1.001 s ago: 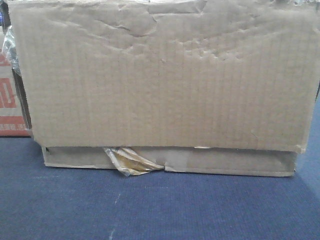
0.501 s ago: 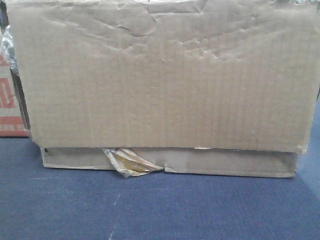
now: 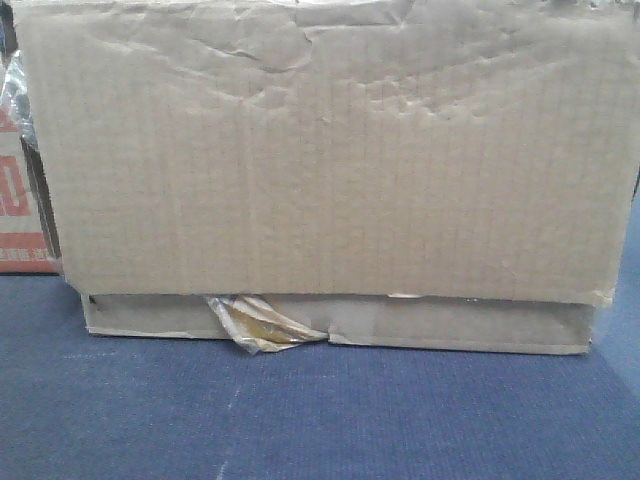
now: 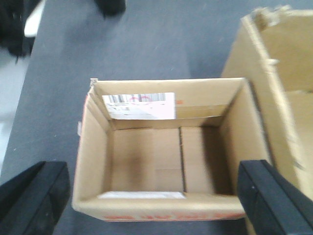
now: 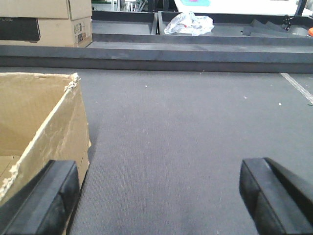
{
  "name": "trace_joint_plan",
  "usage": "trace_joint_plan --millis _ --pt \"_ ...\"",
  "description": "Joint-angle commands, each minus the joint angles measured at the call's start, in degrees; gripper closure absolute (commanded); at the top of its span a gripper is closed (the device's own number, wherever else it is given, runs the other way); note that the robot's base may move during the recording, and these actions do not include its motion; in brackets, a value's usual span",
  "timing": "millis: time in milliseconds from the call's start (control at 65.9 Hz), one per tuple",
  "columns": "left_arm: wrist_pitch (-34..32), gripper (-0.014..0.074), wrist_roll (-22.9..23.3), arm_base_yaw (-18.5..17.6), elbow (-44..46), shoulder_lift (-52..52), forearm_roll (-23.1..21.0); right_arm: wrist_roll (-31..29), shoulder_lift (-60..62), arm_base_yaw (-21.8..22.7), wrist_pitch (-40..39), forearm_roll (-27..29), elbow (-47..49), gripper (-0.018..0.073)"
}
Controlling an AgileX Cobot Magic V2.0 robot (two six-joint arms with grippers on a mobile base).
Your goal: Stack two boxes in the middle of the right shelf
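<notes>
The red-printed carton [image 4: 164,152] will fit inside the big box when I lower it in, because the big box is open and its rim [image 4: 274,76] is longer than the carton.
A big brown box [image 3: 320,150] with a wrinkled face fills the front view. Under that face's lower edge shows the same box's own wall [image 3: 450,325], with torn yellowish tape [image 3: 260,322]. The big box rests on blue-grey carpet. The big box's torn rim shows at the right of the left wrist view [image 4: 279,98] and at the left of the right wrist view [image 5: 34,122]. My left gripper [image 4: 154,200] is open, its fingers [image 4: 34,196] straddling an open, empty red-printed carton [image 4: 161,147]. My right gripper [image 5: 156,196] is open over bare carpet beside the big box. Long dark ledges are at the top of the right wrist view.
The red-printed carton [image 3: 20,210] stands just left of the big box. Stacked cartons [image 5: 44,17], a crumpled plastic bag [image 5: 188,23] and the long dark ledges [image 5: 156,53] lie far beyond the carpet. Dark objects [image 4: 14,24] sit at the upper left in the left wrist view.
</notes>
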State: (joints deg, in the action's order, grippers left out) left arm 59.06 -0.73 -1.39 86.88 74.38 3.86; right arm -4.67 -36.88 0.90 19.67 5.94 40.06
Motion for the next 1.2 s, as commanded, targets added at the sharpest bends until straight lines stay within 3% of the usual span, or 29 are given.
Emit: trace_joint_plan --millis 0,228,637,941,1032,1123,1183 --pt "5.3 -0.0003 -4.2 2.8 6.4 5.9 -1.7 -0.1 -0.1 0.0 -2.1 -0.4 0.4 -0.0009" --pt "9.2 -0.0003 -12.7 7.5 13.8 17.9 -2.1 -0.1 -0.1 0.0 -4.3 -0.4 0.4 -0.0009" --pt "4.2 -0.0003 -15.0 10.8 13.9 32.5 -2.8 -0.1 -0.1 0.0 -5.1 -0.4 0.4 -0.0009" --pt "4.0 0.0001 -15.0 11.7 13.9 35.5 -4.4 -0.1 -0.1 0.0 -5.1 -0.4 0.4 -0.0009" --pt "4.3 0.0067 -15.0 11.7 13.9 35.5 -4.5 -0.1 -0.1 0.0 -5.1 -0.4 0.4 -0.0009" --pt "5.2 0.0244 -15.0 11.7 13.9 35.5 -4.5 -0.1 -0.1 0.0 -5.1 -0.4 0.4 -0.0009" --pt "5.6 0.0414 -15.0 11.7 13.9 35.5 -4.5 -0.1 -0.1 0.0 -5.1 -0.4 0.4 -0.0009"
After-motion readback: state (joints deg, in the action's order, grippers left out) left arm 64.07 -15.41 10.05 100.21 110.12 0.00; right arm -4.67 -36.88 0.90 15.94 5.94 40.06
